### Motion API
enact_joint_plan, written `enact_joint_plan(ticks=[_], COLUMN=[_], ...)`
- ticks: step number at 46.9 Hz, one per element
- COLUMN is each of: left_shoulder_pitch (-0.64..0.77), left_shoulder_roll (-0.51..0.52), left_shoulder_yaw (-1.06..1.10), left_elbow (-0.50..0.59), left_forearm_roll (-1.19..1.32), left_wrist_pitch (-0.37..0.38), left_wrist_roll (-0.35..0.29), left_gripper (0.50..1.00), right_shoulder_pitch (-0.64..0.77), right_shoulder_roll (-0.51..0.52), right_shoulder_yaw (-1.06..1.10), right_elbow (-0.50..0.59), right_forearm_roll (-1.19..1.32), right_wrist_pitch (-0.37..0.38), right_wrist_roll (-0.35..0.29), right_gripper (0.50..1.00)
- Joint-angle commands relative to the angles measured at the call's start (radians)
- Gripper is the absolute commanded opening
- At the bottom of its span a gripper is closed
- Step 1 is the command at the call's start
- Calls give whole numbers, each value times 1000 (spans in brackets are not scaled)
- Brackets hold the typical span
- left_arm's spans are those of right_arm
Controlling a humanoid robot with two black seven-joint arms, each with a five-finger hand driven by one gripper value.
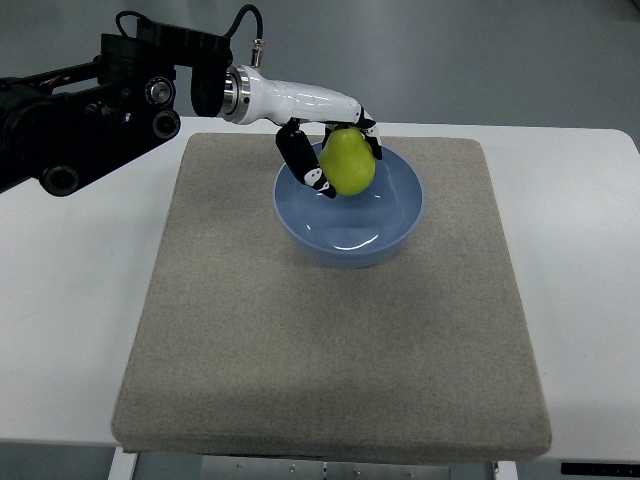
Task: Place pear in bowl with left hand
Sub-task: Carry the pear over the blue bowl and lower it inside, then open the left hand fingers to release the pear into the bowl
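The pear (348, 162) is hanging above the blue bowl's open inside. My left gripper should keep lowering the pear toward the bowl's bottom (345, 222) until it is below the bowl's rim, and then let go.
A yellow-green pear (349, 162) hangs over the middle rear part of a blue bowl (385, 230). My left hand (335, 150), white with black fingers, is shut on the pear; one finger (300, 160) runs down its left side and others wrap its right. The arm comes in from the upper left. Whether the pear touches the bowl's inside cannot be told. The right hand does not show.
The bowl stands on a grey-beige mat (330, 340) laid over a white table (70, 300). The black arm housing (90, 100) with a cable sits over the table's far left corner.
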Motion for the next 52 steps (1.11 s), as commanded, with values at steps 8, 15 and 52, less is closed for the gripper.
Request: enact_joint_plan(ticks=[8, 15, 52], left_shoulder_pitch=[8, 11, 29], left_shoulder_roll=[-27, -34, -34], left_shoulder_yaw=[30, 44, 63], left_elbow=[23, 26, 40], left_forearm_roll=[14, 69, 66], left_wrist_pitch=[0, 7, 14], left_wrist_roll=[2, 2, 0], left_gripper=[500, 500, 889], right_shoulder_pitch=[0, 0, 0], right_shoulder_roll=[0, 0, 0], right_shoulder_yaw=[0, 0, 0], right_elbow=[0, 0, 0], right_forearm_roll=[0, 0, 0], right_wrist_pitch=[0, 0, 0], right_wrist_roll=[0, 0, 0], right_gripper=[926, 926, 926])
